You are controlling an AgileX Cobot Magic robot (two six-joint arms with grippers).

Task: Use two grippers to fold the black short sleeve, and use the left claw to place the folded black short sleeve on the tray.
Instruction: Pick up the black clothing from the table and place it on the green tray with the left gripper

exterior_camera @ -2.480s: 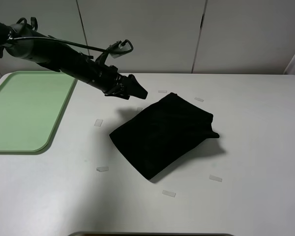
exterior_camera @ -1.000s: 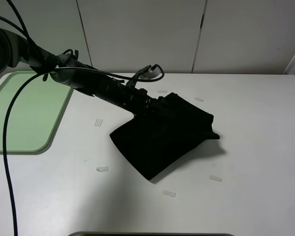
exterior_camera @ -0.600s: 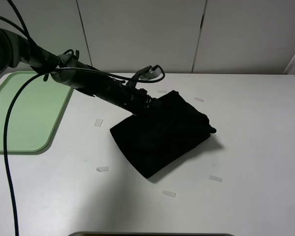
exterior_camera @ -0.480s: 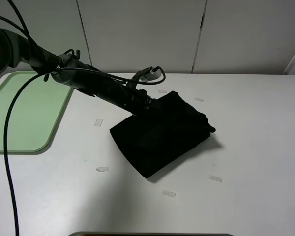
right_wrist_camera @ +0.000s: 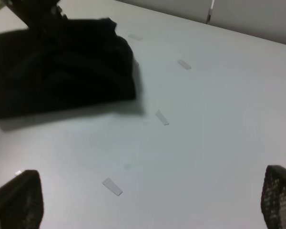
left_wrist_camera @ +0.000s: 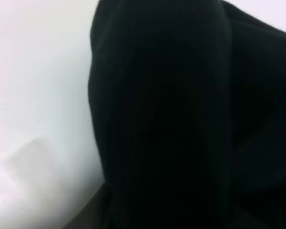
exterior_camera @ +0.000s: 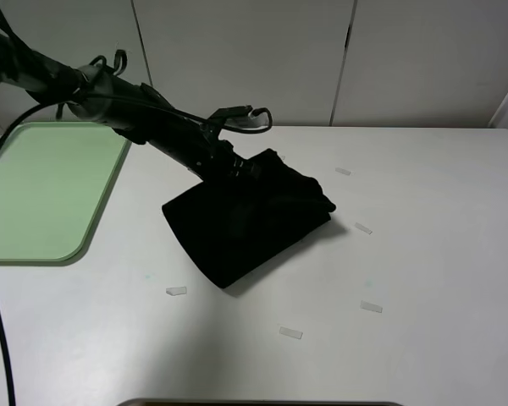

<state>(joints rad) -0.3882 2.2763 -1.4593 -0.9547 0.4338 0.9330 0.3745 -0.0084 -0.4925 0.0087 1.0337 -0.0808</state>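
Note:
My left gripper should now carry the black short sleeve [exterior_camera: 245, 224] until the sleeve is over the tray, since the sleeve stays folded in it and the mint-green tray [exterior_camera: 51, 190] is empty.
The black short sleeve [exterior_camera: 245, 216] lies folded as a thick black rectangle on the white table [exterior_camera: 440, 254]. My left gripper [exterior_camera: 237, 166] is at its far edge and shut on the cloth there. In the left wrist view the black cloth [left_wrist_camera: 181, 124] fills most of the picture and hides the jaw. The mint-green tray [exterior_camera: 42, 186] lies at the far left, apart from the shirt. My right gripper [right_wrist_camera: 148, 202] is open and empty, with its fingertips [right_wrist_camera: 16, 200] wide apart over bare table. The shirt [right_wrist_camera: 62, 71] lies ahead of it. The right gripper is out of the exterior view.
Small white tape strips lie on the table around the shirt, such as one [exterior_camera: 363, 228] to its right, one [exterior_camera: 290, 333] in front and one [exterior_camera: 176, 291] at the front left. White cabinet doors [exterior_camera: 254, 59] stand behind the table.
My left gripper reached the shirt's far edge and closed on it. It has since moved left toward the tray, dragging the folded shirt along and uncovering a tape strip on its right.

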